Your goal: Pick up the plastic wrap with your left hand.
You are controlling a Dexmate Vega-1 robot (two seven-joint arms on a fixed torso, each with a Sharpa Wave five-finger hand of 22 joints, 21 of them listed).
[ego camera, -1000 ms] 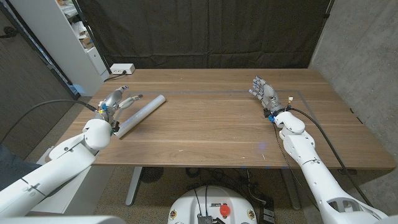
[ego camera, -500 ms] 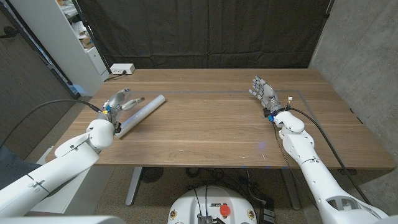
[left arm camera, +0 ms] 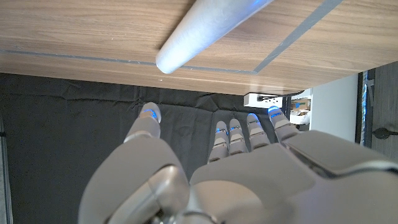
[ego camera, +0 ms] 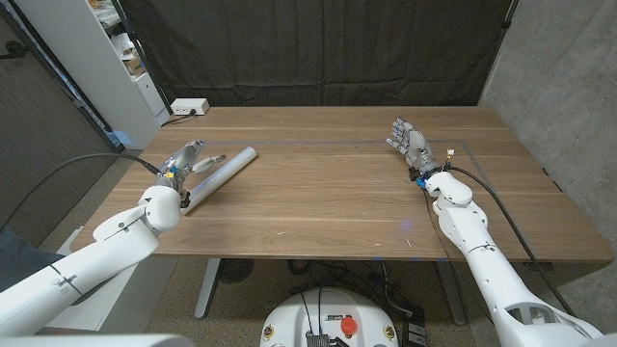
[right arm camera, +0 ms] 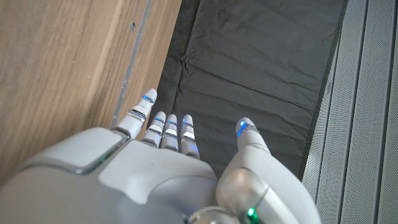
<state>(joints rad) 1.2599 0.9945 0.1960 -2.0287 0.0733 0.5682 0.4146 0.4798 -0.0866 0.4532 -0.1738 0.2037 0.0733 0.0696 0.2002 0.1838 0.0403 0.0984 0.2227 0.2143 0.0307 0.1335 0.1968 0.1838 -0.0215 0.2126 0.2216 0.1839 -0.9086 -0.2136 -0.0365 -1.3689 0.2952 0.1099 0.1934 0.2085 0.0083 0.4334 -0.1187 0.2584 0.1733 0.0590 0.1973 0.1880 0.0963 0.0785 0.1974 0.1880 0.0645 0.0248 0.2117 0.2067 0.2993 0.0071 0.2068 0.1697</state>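
Observation:
The plastic wrap's smooth surface point(left arm camera: 204, 31) runs straight and even to the far end, so the plastic wrap will rise stiff and stay wound when I lift it.
The plastic wrap point(ego camera: 218, 177) is a long pale grey roll lying slantwise on the wooden table point(ego camera: 328, 193) at its left side. My left hand point(ego camera: 189, 158) hovers just beside and over the roll's near half, fingers apart, holding nothing. In the left wrist view the roll's far end point(left arm camera: 205, 28) shows beyond the spread fingers point(left arm camera: 239, 134) of my left hand point(left arm camera: 211, 174). My right hand point(ego camera: 407, 141) stands at the table's right side with fingers extended and nothing in it; the right wrist view shows that hand point(right arm camera: 168, 168) over the table's far edge.
A white power strip point(ego camera: 188, 107) lies at the table's far left corner. A white shelf unit point(ego camera: 106, 58) stands left of the table. A black curtain point(ego camera: 318, 48) hangs behind. A thin taped line point(ego camera: 328, 146) runs across the far part of the tabletop.
My left arm has moved slightly down, bringing the hand closer over the roll. The roll and my right hand have not moved.

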